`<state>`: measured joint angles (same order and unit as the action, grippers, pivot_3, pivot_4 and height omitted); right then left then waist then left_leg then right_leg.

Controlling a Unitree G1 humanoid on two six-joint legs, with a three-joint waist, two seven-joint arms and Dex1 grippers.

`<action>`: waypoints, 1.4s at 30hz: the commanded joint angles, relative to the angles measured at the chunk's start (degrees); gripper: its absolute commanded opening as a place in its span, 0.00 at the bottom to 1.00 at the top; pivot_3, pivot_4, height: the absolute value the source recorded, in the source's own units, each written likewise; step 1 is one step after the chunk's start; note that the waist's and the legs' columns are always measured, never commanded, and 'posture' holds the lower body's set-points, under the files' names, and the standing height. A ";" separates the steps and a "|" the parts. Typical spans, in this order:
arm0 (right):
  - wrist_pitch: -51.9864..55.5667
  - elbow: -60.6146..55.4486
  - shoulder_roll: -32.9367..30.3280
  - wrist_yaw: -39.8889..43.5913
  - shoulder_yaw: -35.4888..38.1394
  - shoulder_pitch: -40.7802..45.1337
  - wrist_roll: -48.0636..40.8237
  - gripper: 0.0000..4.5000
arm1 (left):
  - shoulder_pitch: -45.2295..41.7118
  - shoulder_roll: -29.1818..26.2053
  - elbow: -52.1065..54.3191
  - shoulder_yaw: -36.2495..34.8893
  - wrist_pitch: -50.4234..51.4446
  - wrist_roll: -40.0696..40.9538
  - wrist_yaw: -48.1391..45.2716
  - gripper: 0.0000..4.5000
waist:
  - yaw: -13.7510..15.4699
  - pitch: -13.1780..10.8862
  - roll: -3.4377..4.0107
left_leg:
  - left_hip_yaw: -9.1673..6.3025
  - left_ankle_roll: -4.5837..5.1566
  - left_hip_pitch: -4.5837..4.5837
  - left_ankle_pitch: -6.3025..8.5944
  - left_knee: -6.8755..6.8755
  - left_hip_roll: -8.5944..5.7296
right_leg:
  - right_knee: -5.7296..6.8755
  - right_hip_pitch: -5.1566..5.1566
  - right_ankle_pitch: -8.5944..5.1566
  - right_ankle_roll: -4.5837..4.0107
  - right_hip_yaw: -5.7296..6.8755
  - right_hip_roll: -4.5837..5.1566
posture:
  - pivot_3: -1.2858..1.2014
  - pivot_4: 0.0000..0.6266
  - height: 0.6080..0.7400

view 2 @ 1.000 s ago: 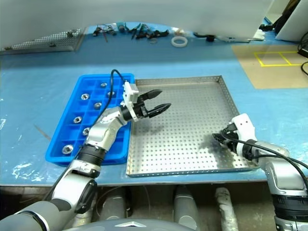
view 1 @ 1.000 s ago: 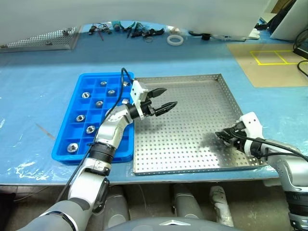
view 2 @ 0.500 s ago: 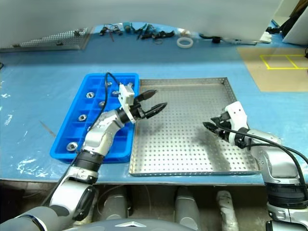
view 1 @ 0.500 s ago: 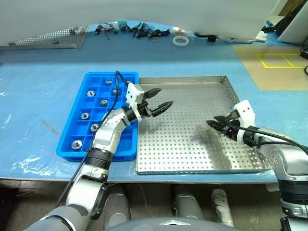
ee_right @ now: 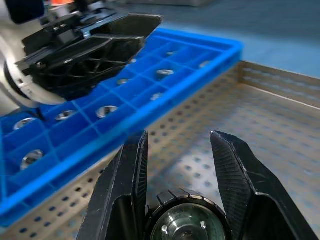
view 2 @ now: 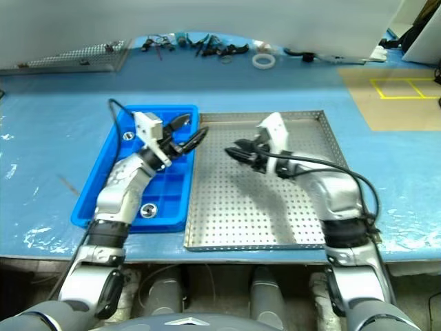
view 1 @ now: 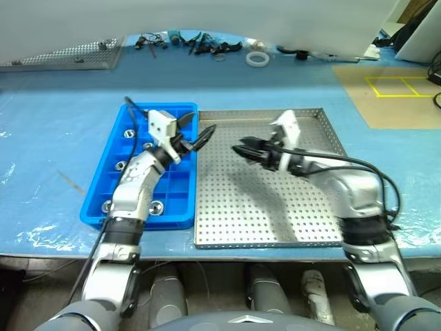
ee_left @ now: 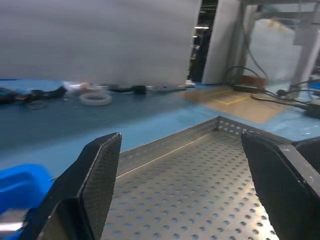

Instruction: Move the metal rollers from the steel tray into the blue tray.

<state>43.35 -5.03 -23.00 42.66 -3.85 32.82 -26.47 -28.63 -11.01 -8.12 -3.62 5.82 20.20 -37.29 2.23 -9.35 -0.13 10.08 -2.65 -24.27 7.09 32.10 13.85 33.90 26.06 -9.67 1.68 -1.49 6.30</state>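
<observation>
The metal roller [ee_right: 188, 220] is between my right gripper's fingers and the blue tray's front compartments [view 1: 180, 185] beside the steel tray are empty, so it should keep going there and let go.
The blue tray [view 1: 138, 181] lies left of the steel tray [view 1: 275, 214], edges touching. Several metal rollers [view 1: 118, 165] sit in the blue tray's compartments. My right gripper [view 1: 241, 149] hovers over the steel tray's back-left part, pointing at the blue tray. It is shut on a metal roller [ee_right: 186, 226], which sits gripped between its fingers [ee_right: 125, 190]. My left gripper [view 1: 198, 133] hangs open and empty above the blue tray's right edge. Its fingers [ee_left: 100, 175] stand wide apart, facing the steel tray [ee_left: 200, 200]. The two grippers are a short gap apart.
A flat perforated metal sheet [view 1: 62, 55] lies at the back left. Small tools [view 1: 186, 41] and a white tape ring [view 1: 256, 58] line the back of the blue table. A brown board with yellow lines [view 1: 393, 96] is at the right. The table's front edge runs just below both trays.
My right gripper swung left and up from the steel tray's right side to its back-left part, staying shut. My left gripper drew back left, from over the steel tray to the blue tray's edge.
</observation>
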 commanded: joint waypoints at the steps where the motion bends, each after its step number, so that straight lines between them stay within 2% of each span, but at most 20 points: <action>1: -5.49 4.60 2.15 3.47 -3.57 4.15 2.03 0.36 | 2.93 -2.14 9.01 -2.26 2.76 1.71 2.38 0.90 | 0.99 0.00 0.00 | 0.00 0.00 -0.10 0.00 -0.04 0.01 | -0.01 0.08 0.00 0.00 0.03 0.00 | 0.55 0.24 1.00; 6: -11.90 13.79 6.18 9.64 -8.00 8.44 4.38 0.36 | 8.74 -6.60 17.41 -6.05 5.52 2.16 5.77 0.90 | 3.83 0.00 0.00 | -0.08 0.01 -0.43 0.01 -0.04 0.10 | -0.03 0.23 -0.04 -0.06 0.29 0.01 | 0.62 0.24 1.00; 12: -15.23 20.89 8.96 16.72 -11.51 11.49 6.29 0.36 | 15.11 -8.57 25.30 -8.70 8.16 2.30 9.85 0.90 | 6.38 0.00 0.00 | -0.30 -0.09 -0.45 -0.05 0.01 0.11 | 0.07 0.15 -0.03 -0.06 0.46 0.05 | 0.67 0.24 1.00; 17: -19.32 26.72 11.56 17.48 -12.69 12.99 9.41 0.36 | 17.95 -9.04 28.64 -8.83 9.65 2.65 11.45 0.90 | 8.23 0.00 0.00 | -0.62 -0.25 -0.56 -0.14 0.02 0.11 | 0.31 0.19 -0.04 -0.06 0.69 0.04 | 0.69 0.24 1.00; 28: -24.92 35.05 15.55 18.15 -12.54 14.48 13.59 0.36 | 19.64 -10.72 30.17 -9.46 10.28 2.37 13.03 0.90 | 9.97 0.00 0.00 | -1.49 -0.55 -0.80 -0.32 0.04 0.11 | 0.88 0.29 -0.27 -0.09 1.29 0.01 | 0.70 0.24 1.00; 34: -25.81 36.20 15.66 17.31 -11.05 14.33 14.28 0.81 | 18.07 -10.98 29.29 -8.34 10.59 3.40 11.92 0.90 | 10.21 0.00 0.00 | -1.55 -0.57 -0.80 -0.33 0.04 0.09 | 0.89 0.25 -0.30 -0.04 1.34 0.02 | 0.70 0.24 1.00; 36: -25.33 35.14 14.39 18.34 -10.52 14.00 13.91 0.94 | 16.03 -9.57 28.75 -7.91 11.29 5.56 11.66 0.90 | 10.29 0.00 0.01 | -1.56 -0.57 -0.80 -0.33 0.04 0.09 | 0.89 0.25 -0.29 -0.06 1.35 0.01 | 0.66 0.24 1.00; 42: -24.62 29.44 9.79 14.68 -4.66 12.03 12.35 0.94 | 9.19 -7.78 21.65 -3.15 10.22 5.87 6.91 0.90 | 9.92 0.00 0.01 | -1.55 -0.61 -0.82 -0.35 0.11 0.02 | 0.90 0.16 -0.19 -0.20 1.33 0.08 | 0.61 0.24 1.00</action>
<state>18.59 27.99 -12.12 58.52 -11.41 45.09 -12.59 -17.59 -19.18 14.99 -7.90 17.43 25.70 -28.84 12.15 -9.35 -0.12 8.53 -3.30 -25.09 6.72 32.22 13.87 34.80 26.22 -9.86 1.47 -0.17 6.37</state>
